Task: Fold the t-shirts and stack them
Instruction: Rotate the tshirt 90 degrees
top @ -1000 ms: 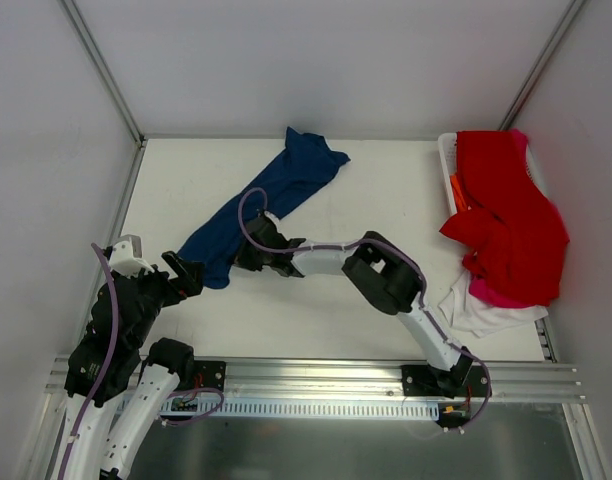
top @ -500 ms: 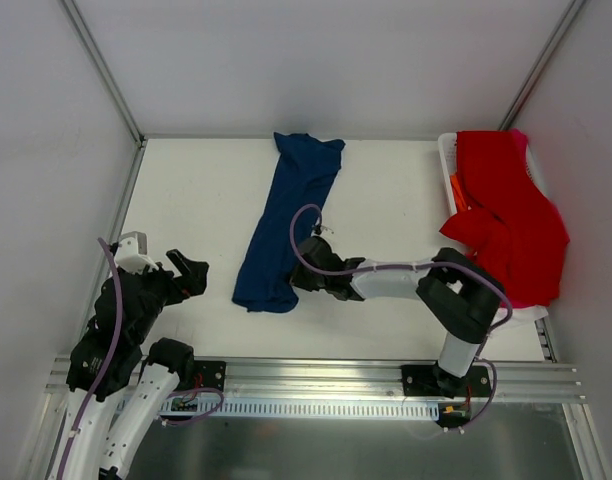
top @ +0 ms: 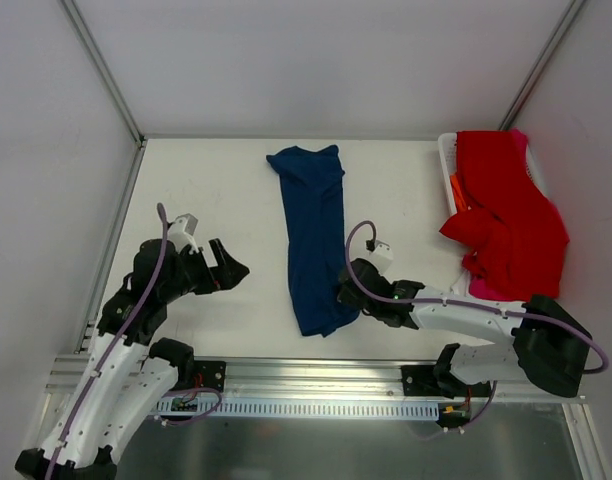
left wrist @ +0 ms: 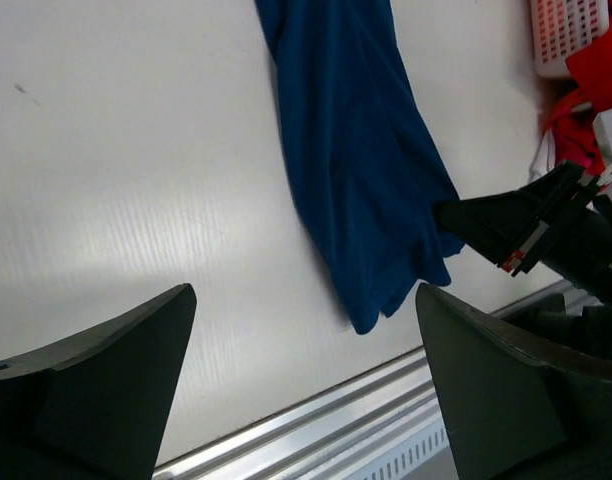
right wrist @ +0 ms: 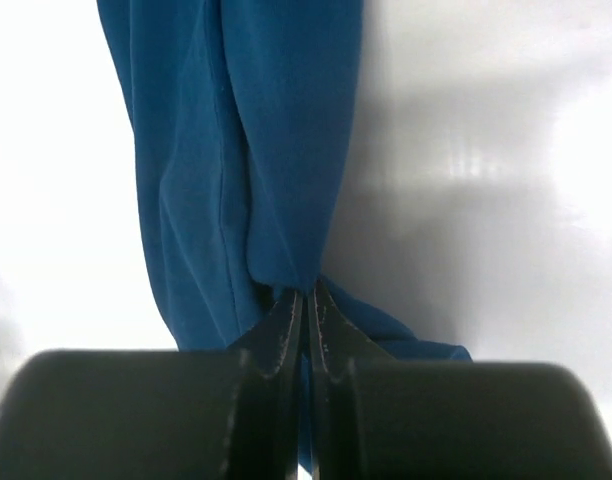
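Observation:
My right gripper is holding only the navy t-shirt's near side edge, and the t-shirt's near corner is loose, so next my left gripper reaches in and grabs that corner.
The navy t-shirt lies bunched into a long strip running from the far middle of the table toward the near edge. My right gripper is shut on the strip's near right edge, and in the right wrist view the gripper pinches a fold of the navy cloth. To the shirt's left, my left gripper stands open over bare table with nothing in it. The left wrist view shows that gripper wide apart, with the navy shirt ahead. A red t-shirt hangs over the basket, with pink and white cloth beneath.
The white plastic basket stands at the table's right edge under the red shirt. Grey walls close in the table on the left, back and right. A metal rail runs along the near edge, also seen as the rail close under the left gripper.
My right gripper has pulled the navy shirt's near end rightward and toward the near edge, swinging the strip from diagonal to nearly straight. The left arm has moved right, toward the shirt.

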Motion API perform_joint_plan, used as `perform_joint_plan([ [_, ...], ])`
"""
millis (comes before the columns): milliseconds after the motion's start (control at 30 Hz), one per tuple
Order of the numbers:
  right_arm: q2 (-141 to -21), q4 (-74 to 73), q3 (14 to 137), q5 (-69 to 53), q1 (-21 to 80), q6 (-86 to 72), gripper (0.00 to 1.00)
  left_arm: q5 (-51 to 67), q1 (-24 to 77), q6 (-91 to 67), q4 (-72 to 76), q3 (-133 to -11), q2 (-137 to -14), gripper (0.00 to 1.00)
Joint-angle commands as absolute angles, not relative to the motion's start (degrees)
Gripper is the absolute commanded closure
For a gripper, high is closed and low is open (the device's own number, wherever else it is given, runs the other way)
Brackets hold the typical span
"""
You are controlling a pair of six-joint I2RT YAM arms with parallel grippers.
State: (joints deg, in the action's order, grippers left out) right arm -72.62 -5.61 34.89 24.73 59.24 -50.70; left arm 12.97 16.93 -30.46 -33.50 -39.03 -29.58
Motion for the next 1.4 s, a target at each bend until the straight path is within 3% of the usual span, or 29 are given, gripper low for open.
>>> perform_joint_plan([
  [0, -69.00, -13.94, 35.77, 31.01, 60.73, -52.73, 1.00, 22.22, 19.41, -30.76, -25.41, -38.49, -36.01, 0.01],
  [133, -66.71, -17.93, 36.82, 35.06, 62.14, -52.83, 0.99, 20.83, 26.88, -30.76, -19.18, -43.31, -42.35, 0.01],
  [167, -66.19, -18.63, 37.70, 35.07, 62.23, -51.26, 0.89, 20.13, 28.29, -30.76, -16.99, -44.37, -43.93, 0.01],
  [267, -66.97, -21.52, 41.20, 34.89, 62.84, -48.43, 0.06, 18.02, 31.37, -29.97, -15.82, -49.99, -46.14, 0.01],
  [300, -67.41, -24.49, 44.70, 35.15, 63.19, -47.12, 0.01, 18.02, 31.64, -29.19, -15.73, -51.84, -47.97, 0.01],
  [533, -69.61, -35.85, 58.26, 41.64, 66.44, -43.25, 0.00, 23.62, 33.49, -26.80, -8.92, -68.79, -55.54, 0.01],
  [600, -69.61, -39.79, 61.42, 44.37, 66.45, -40.88, 0.00, 33.62, 33.49, -28.81, -5.99, -73.10, -61.39, 0.01],
  [700, -69.52, -45.69, 68.89, 52.18, 66.10, -33.42, 0.00, 51.03, 35.15, -31.72, -2.91, -90.46, -73.62, 0.01],
  [800, -67.95, -47.20, 75.31, 54.05, 65.66, -15.56, 0.01, 64.56, 39.01, -32.69, 3.73, -101.12, -85.49, 0.01],
  [867, -66.37, -40.91, 74.10, 49.69, 65.57, -2.61, 0.01, 71.34, 42.25, -36.37, 8.48, -101.17, -91.64, 0.01],
  [967, -61.28, -39.99, 69.38, 34.68, 63.65, 8.67, 0.01, 62.01, 43.59, -29.23, 8.35, -90.04, -87.66, 0.01],
  [1000, -58.91, -39.21, 67.34, 14.09, 57.72, 9.22, 0.01, 52.74, 44.99, -25.96, 7.91, -80.78, -85.19, 0.01],
  [1067, -49.37, -30.56, 57.73, -7.71, 51.01, 9.06, 0.00, 43.73, 47.62, -17.46, 7.73, -71.85, -77.48, 0.01],
  [1100, -46.44, -27.19, 54.44, -27.14, 45.15, 9.14, 0.00, 36.37, 51.03, -14.88, 7.73, -64.85, -75.60, 0.01],
  [1167, -41.07, -19.36, 48.37, -44.04, 40.63, 8.62, 0.00, 32.27, 53.34, -11.61, 7.73, -58.05, -72.08, 0.01],
  [1233, -42.09, -21.51, 49.82, -42.73, 40.61, 7.74, 0.01, 22.84, 55.62, -12.12, 7.47, -54.60, -70.15, 0.01],
  [1367, -49.21, -31.54, 57.04, -21.49, 40.61, 2.48, 0.01, -9.88, 65.98, -11.60, 4.76, -46.33, -61.27, 0.01],
])
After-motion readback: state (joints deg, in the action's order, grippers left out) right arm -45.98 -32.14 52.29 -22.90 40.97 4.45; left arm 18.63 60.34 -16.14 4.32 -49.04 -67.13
